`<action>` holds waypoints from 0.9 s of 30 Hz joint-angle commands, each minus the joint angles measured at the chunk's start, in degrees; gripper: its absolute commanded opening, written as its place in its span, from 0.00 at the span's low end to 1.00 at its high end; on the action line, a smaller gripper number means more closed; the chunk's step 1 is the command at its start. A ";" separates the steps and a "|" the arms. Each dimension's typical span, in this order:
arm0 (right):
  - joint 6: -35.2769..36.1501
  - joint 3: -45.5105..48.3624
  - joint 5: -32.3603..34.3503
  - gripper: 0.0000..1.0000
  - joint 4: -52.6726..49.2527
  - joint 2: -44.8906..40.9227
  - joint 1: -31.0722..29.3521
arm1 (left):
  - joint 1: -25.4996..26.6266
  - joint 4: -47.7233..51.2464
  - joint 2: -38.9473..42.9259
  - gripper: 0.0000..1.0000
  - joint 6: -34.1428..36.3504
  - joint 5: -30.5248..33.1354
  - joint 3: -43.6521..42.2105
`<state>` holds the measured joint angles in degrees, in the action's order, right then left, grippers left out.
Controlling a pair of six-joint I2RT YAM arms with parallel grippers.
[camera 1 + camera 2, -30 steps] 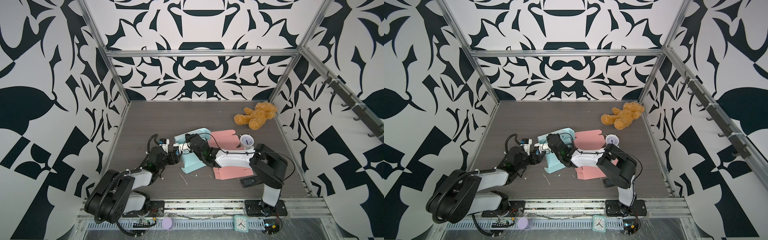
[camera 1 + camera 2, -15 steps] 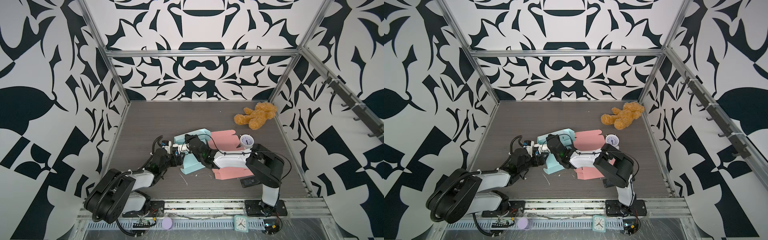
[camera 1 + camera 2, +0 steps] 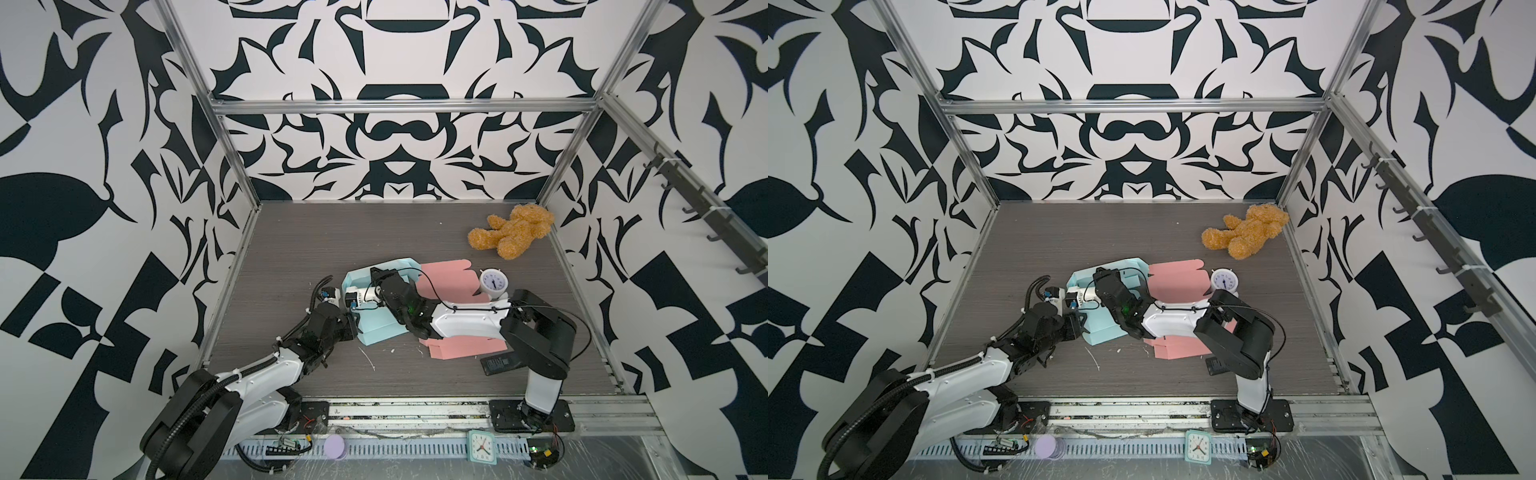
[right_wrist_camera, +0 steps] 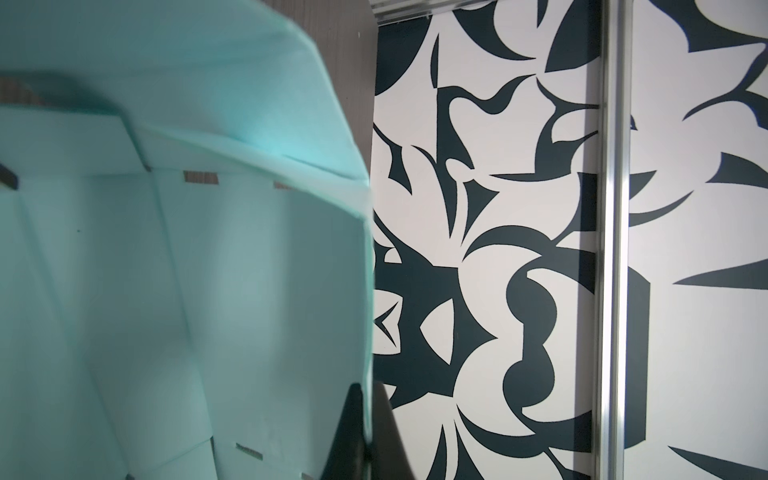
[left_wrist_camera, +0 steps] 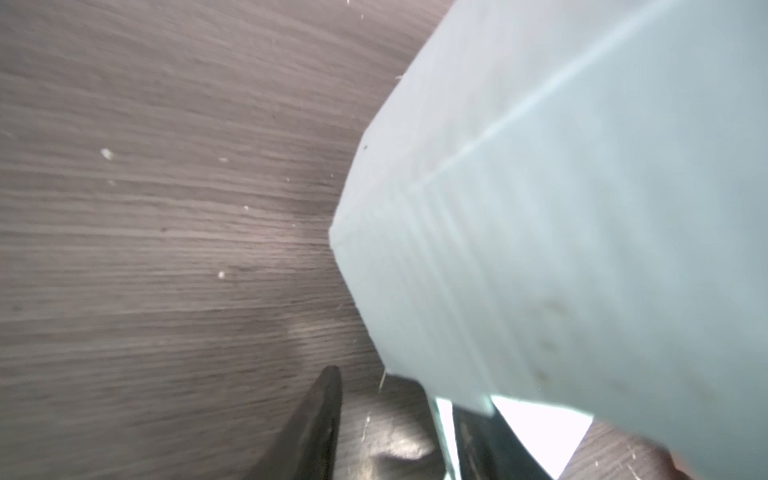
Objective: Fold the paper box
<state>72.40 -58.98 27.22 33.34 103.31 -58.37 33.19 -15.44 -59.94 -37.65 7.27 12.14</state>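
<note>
The paper box's end flap leans out (image 5: 488, 216) over my left gripper, so next I move my left gripper back and use it to push the flap inward (image 3: 349, 282) while my right gripper holds the box's side.
A light blue paper box (image 3: 380, 330) (image 3: 1100, 330), partly folded, lies mid-floor in both top views. My right gripper (image 3: 380, 274) (image 3: 1102, 275) reaches across from the right. In the right wrist view it is shut (image 4: 368, 390) on the thin edge of a raised wall of the box (image 4: 166, 291). My left gripper (image 3: 353, 326) (image 3: 1079, 325) sits at the box's near left corner. The left wrist view shows its jaws apart (image 5: 374, 386), with floor between them. A thin flap edge of the box (image 5: 582, 249) lies against one finger (image 5: 482, 440).
A flat pink paper sheet (image 3: 446, 274) lies under the right arm. A white alarm clock (image 3: 494, 283) stands beside it. A teddy bear (image 3: 513, 230) lies at the back right and a black remote (image 3: 498, 365) at the front right. On the front rail are a mint clock (image 3: 482, 452) and a purple disc (image 3: 336, 446).
My left gripper has moved slightly nearer, along the box's left side to its near corner. Its jaws stand narrower than half a second ago. The right gripper keeps its hold.
</note>
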 commanded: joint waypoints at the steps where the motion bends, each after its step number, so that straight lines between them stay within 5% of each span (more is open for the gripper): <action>1: -3.52 0.39 -1.07 0.00 0.96 -5.15 0.36 | 0.19 0.90 2.67 0.35 -0.56 0.72 -0.47; 12: -9.55 3.16 -6.86 0.00 -5.65 -11.94 1.76 | -0.09 -7.01 9.95 0.23 1.20 -1.38 -4.65; 27: -11.41 2.57 -10.57 0.00 -2.81 -6.57 6.73 | -7.73 -12.51 -2.09 0.27 -2.02 -5.92 -4.67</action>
<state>62.85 -55.72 17.96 27.33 96.60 -51.99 25.74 -26.81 -60.80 -39.46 2.04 6.26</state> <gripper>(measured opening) 0.052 0.264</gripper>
